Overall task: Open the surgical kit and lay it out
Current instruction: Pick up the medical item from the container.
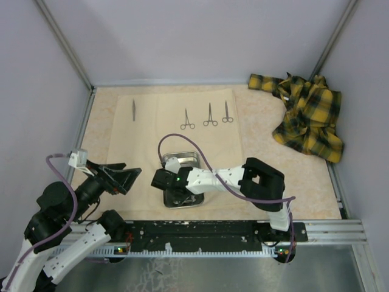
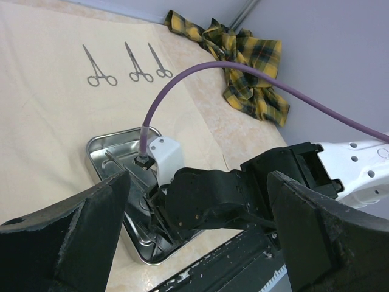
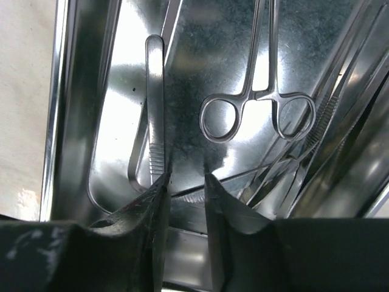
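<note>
Next, my right gripper opens wider and closes its fingers around the tweezers' ridged part (image 3: 157,157), because the tweezers lie outside the narrow gap (image 3: 187,187) between its fingers.
The pale beige cloth wrap (image 1: 152,143) lies spread flat on the table. On it lie a pair of tweezers (image 1: 134,109) and three ring-handled forceps (image 1: 187,119), (image 1: 209,115), (image 1: 227,112), in a row. The steel tray (image 1: 188,159) sits at the cloth's near edge. My right gripper (image 1: 181,196) reaches down into it. In the right wrist view its jaws (image 3: 186,178) stand slightly apart and hold nothing, beside tweezers (image 3: 156,109) and near a forceps (image 3: 258,109). My left gripper (image 1: 135,170) hovers wide open and empty left of the tray.
A yellow-and-black plaid cloth (image 1: 307,115) lies crumpled at the back right, off the wrap. A purple cable (image 1: 200,159) arcs over the tray from the right arm. Walls close the table at the back and sides. A black rail (image 1: 200,231) runs along the near edge.
</note>
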You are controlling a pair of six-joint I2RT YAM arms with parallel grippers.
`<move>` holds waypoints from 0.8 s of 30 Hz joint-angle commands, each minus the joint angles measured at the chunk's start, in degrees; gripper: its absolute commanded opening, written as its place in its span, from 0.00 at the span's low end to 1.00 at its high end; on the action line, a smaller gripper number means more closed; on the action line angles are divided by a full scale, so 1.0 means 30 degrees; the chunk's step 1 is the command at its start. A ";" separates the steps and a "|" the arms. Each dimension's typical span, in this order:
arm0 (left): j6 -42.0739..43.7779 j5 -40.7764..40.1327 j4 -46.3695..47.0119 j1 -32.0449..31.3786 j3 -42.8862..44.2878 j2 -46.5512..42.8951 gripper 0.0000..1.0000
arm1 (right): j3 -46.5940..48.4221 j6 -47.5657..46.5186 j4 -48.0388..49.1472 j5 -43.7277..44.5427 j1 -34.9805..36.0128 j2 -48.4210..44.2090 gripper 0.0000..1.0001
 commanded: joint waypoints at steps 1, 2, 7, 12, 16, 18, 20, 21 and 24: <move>0.0115 0.0038 0.0651 -0.0057 -0.0111 0.0214 1.00 | -0.0426 0.0173 0.0824 0.0332 0.0392 -0.1799 0.31; 0.0116 0.0042 0.0701 -0.0063 -0.0157 0.0197 1.00 | -0.0523 0.0267 0.0815 0.0384 0.0438 -0.1913 0.31; 0.0125 0.0047 0.0797 -0.0067 -0.0251 0.0269 1.00 | -0.1005 0.0487 0.1305 0.0463 0.0761 -0.2521 0.31; 0.0152 -0.0007 0.0779 -0.0067 -0.0329 0.0245 1.00 | -0.1181 0.0414 0.2033 -0.0259 0.1013 -0.2611 0.36; 0.0171 0.0014 0.0795 -0.0067 -0.0378 0.0245 1.00 | -0.0926 0.0640 0.1554 -0.0752 0.1028 -0.1912 0.42; 0.0200 -0.0014 0.0785 -0.0068 -0.0379 0.0235 1.00 | -0.0779 0.0888 0.1081 -0.0855 0.1014 -0.1497 0.47; 0.0211 -0.0001 0.0786 -0.0060 -0.0336 0.0241 1.00 | -0.0584 0.1086 0.0598 -0.0998 0.1023 -0.0919 0.49; 0.0227 -0.0010 0.0798 -0.0067 -0.0348 0.0234 1.00 | -0.0492 0.1186 0.0420 -0.1023 0.1015 -0.0569 0.49; 0.0247 -0.0044 0.0802 -0.0067 -0.0309 0.0259 1.00 | -0.0110 0.1395 -0.0246 -0.1050 0.0986 0.0496 0.50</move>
